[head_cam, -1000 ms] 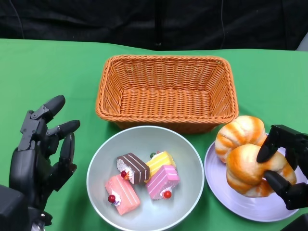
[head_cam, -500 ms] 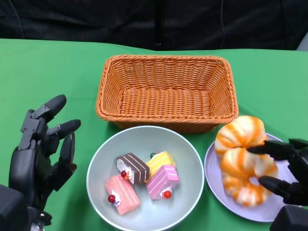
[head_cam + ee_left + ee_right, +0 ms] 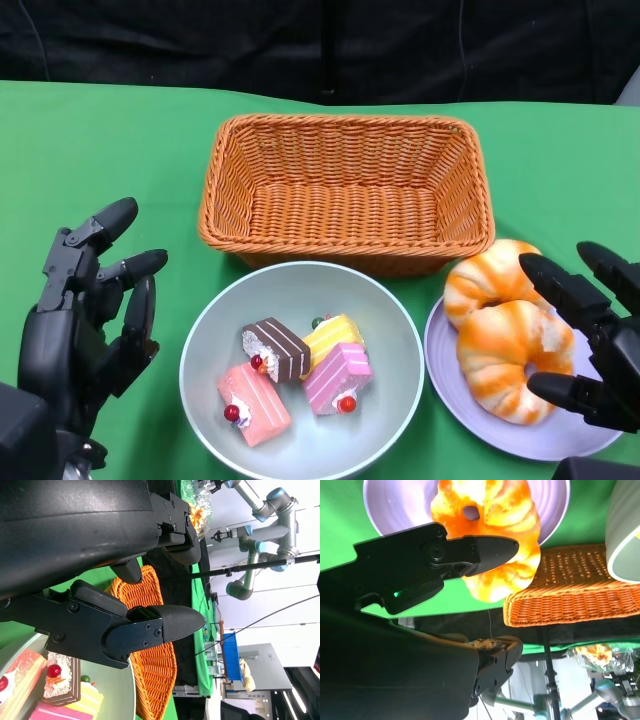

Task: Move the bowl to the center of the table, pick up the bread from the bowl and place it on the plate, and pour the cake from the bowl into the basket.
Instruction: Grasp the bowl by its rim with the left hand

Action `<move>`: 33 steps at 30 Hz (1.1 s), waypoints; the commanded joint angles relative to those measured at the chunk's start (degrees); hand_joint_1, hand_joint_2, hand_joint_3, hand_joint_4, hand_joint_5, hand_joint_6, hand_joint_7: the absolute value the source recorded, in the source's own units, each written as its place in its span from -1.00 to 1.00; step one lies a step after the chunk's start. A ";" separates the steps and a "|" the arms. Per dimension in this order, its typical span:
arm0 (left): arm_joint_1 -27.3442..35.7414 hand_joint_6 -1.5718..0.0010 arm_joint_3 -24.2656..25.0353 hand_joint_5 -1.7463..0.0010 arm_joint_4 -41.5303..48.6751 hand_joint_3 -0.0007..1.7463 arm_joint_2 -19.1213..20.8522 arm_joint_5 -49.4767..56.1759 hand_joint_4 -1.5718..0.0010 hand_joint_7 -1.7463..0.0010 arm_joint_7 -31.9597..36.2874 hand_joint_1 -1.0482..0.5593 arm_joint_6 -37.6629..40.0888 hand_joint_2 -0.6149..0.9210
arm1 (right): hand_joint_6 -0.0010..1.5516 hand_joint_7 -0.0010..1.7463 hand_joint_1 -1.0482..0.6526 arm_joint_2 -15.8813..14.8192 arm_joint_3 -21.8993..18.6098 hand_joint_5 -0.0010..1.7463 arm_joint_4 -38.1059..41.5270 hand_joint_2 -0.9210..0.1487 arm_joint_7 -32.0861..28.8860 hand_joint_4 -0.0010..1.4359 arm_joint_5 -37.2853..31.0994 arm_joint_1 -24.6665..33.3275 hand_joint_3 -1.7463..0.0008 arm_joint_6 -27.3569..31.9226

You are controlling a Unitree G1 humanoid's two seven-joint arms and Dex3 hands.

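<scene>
The cake pieces (image 3: 280, 350) are loose against the smooth inside of the pale green bowl (image 3: 315, 435), so they will all slip out at once when I pour.
The pale green bowl (image 3: 395, 345) sits at the table's near middle with several small cake pieces (image 3: 295, 375) inside. Right of it, two orange-striped bread rolls (image 3: 508, 343) lie on the lilac plate (image 3: 445, 375). My right hand (image 3: 585, 340) hovers just right of the bread with fingers spread, holding nothing. In the right wrist view the bread (image 3: 492, 540) and the plate (image 3: 390, 502) lie beyond my fingers (image 3: 485, 550). My left hand (image 3: 85, 305) stands open to the left of the bowl, apart from it. The woven basket (image 3: 345, 195) stands empty behind the bowl.
Green cloth covers the table, with bare cloth left of the basket (image 3: 100, 150). The left wrist view shows the basket (image 3: 155, 665), the bowl's rim (image 3: 131, 690) and the cakes (image 3: 60, 680). A dark backdrop lies behind the table.
My right hand has let go of the front bread roll, which now lies on the plate. Its fingers have spread apart. The left hand has not moved.
</scene>
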 commanded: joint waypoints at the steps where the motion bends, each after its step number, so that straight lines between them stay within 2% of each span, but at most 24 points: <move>1: 0.20 1.00 0.58 -0.24 -0.27 -0.25 0.79 -0.12 1.00 0.13 -0.12 -0.57 0.21 1.00 | -0.92 -1.00 -0.71 -1.14 0.44 -1.00 0.18 -1.00 -4.75 -1.00 -1.93 0.06 0.62 -0.69; 5: -0.18 1.00 0.69 -0.25 0.08 -0.26 0.84 0.07 1.00 0.14 0.04 -0.57 0.21 1.00 | -0.93 -0.99 -0.69 -1.19 0.78 -1.00 0.31 -1.00 -7.10 -0.99 -1.29 -0.07 0.58 -2.04; 8: -1.05 1.00 0.30 -0.23 0.75 -0.26 3.18 3.77 1.00 0.15 0.23 -0.55 0.67 1.00 | -0.87 -0.96 -0.66 -0.62 0.62 -0.96 -0.46 -1.00 -5.25 -0.92 1.36 0.21 0.58 -1.79; 11: -1.93 0.98 -0.06 -0.30 1.28 -0.34 6.23 9.59 1.00 0.11 1.06 -0.46 -0.33 1.00 | -0.85 -0.95 -0.62 -0.74 0.29 -0.94 -1.86 -1.00 -2.43 -0.88 3.81 0.65 0.60 -0.77; 17: -2.58 0.99 -0.38 -0.40 2.71 -0.48 12.68 17.45 1.00 0.05 0.58 -0.35 -7.26 1.00 | -0.81 -0.94 -0.60 -0.56 -0.70 -0.90 -5.23 -1.00 2.48 -0.84 9.05 2.81 0.61 0.63; 22: -2.64 0.87 0.01 -0.41 2.38 -0.56 19.21 27.53 0.94 0.01 3.50 -0.41 -15.13 1.00 | -0.80 -0.94 -0.59 -0.63 -1.34 -0.87 -7.89 -1.00 4.74 -0.83 11.73 5.39 0.62 0.59; 26: -1.50 0.80 -1.14 -0.33 1.22 -0.68 25.27 30.61 0.88 0.07 0.92 -0.52 -19.94 1.00 | -0.79 -0.94 -0.58 0.23 -1.17 -0.85 -8.60 -1.00 5.16 -0.84 12.13 6.26 0.63 1.06; 28: -1.15 0.76 -1.69 -0.34 0.94 -0.75 27.23 31.67 0.91 0.12 0.83 -0.54 -22.49 1.00 | -0.79 -0.95 -0.57 0.56 -1.01 -0.85 -8.82 -1.00 5.27 -0.85 12.23 6.42 0.63 1.35; 33: -0.59 0.56 -2.22 -0.27 -0.50 -0.89 31.62 36.23 0.81 0.31 1.21 -0.56 -28.67 1.00 | -0.79 -0.95 -0.57 1.11 -0.71 -0.83 -8.74 -1.00 5.24 -0.85 12.10 6.25 0.62 1.69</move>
